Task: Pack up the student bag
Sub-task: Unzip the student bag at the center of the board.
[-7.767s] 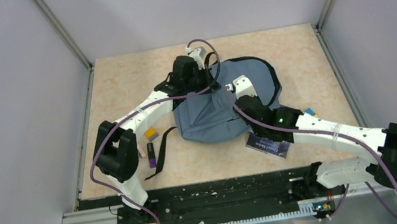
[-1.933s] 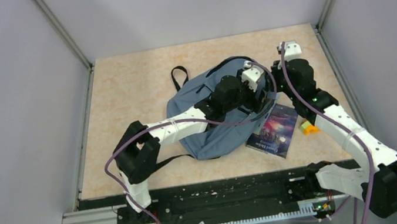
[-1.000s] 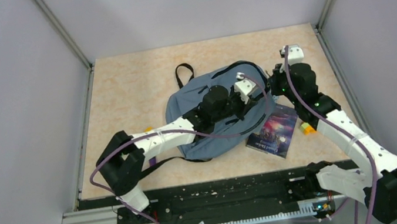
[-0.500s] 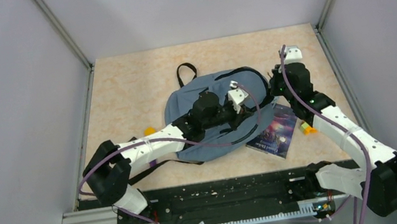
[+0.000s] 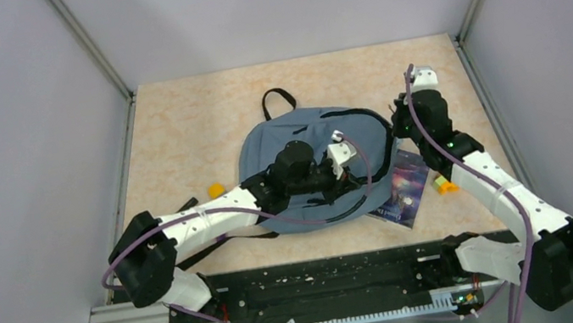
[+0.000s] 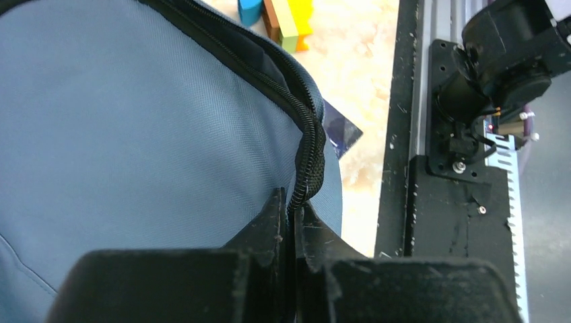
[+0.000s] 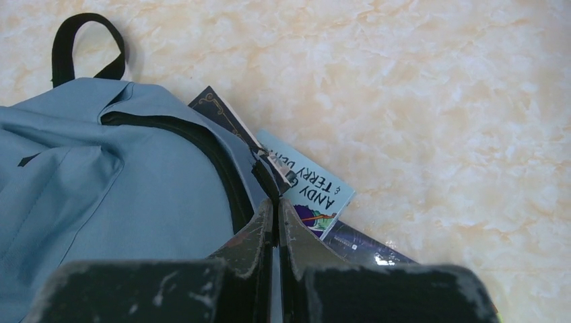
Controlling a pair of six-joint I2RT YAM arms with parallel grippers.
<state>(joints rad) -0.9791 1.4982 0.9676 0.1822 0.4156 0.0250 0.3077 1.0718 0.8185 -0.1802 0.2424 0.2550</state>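
Note:
I should open my left gripper's fingers and take the zipper edge's straighter part (image 6: 269, 81) nearer my right gripper, because the bag's black zipper edge bunches (image 6: 311, 151) at those fingers.
The student bag (image 5: 296, 130), grey-blue with a black top loop (image 5: 278, 98), lies flat mid-table. My left gripper (image 5: 356, 175) reaches across it and is shut on the black zipper edge (image 6: 306, 134) at its near right side; in the left wrist view the left gripper (image 6: 294, 202) pinches that zipper band above blue fabric (image 6: 135, 121). My right gripper (image 5: 395, 121) is at the bag's right rim. In the right wrist view the right gripper (image 7: 276, 200) is shut on a black zipper tab (image 7: 269, 168) beside the bag (image 7: 101, 182).
A dark book (image 5: 403, 191) lies partly under the bag's right edge. A light blue book (image 7: 313, 192) and a dark one (image 7: 363, 245) show past the right fingertips. Coloured blocks (image 5: 443, 183) sit right of the book, a yellow piece (image 5: 216, 190) at the left. The black rail (image 6: 438, 175) runs along the near edge.
My left gripper has pulled the zipper edge toward the near edge. The bag turned and flattened, its loop shifting left. The right gripper moved to the right.

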